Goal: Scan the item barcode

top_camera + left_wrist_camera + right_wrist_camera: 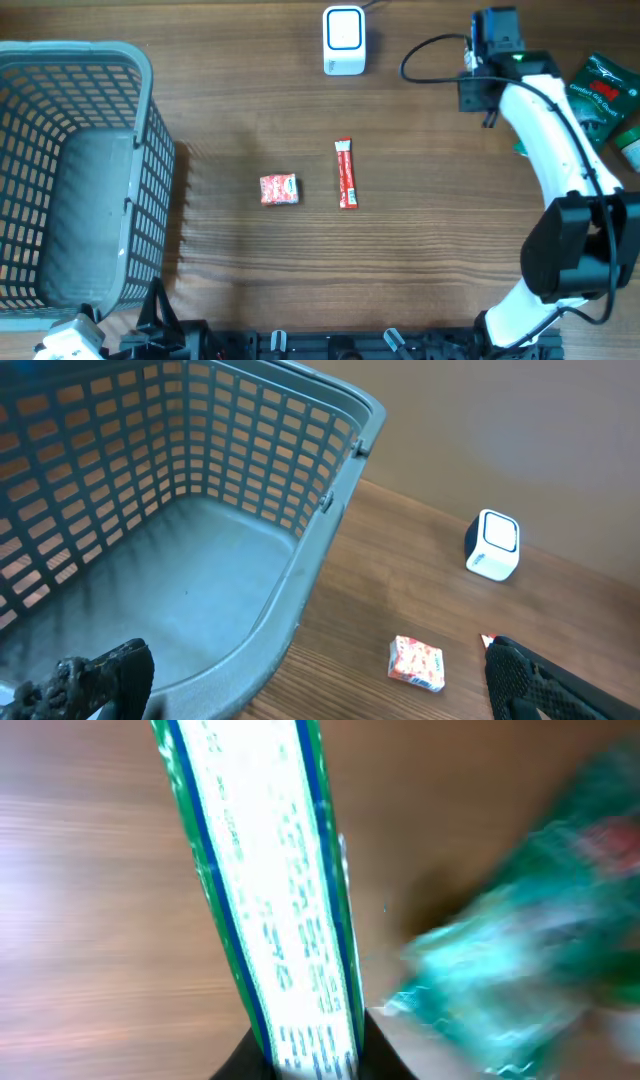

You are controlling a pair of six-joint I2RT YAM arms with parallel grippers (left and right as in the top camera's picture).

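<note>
My right gripper is holding the green-and-white packet (278,885) near the green packets, away from the white scanner (345,32). I should move the packet over the scanner before I put it down.
My right gripper (315,1062) is shut on a long green-and-white packet (270,890), which sticks up from the jaws with its white printed face toward the camera. I cannot make out a barcode in the blurred print. From overhead the right arm (545,140) reaches toward the back right of the table and covers the packet. The white scanner (344,40) stands at the back centre, to the left of that arm, and also shows in the left wrist view (493,545). My left gripper (320,695) stands open and empty beside the basket.
A grey mesh basket (140,75) fills the left side, its rim (340,490) close to the left gripper. A small red-and-white packet (279,189) and a red stick packet (346,173) lie mid-table. Green packets (600,90) lie at the right edge, one blurred beside the held packet (520,950).
</note>
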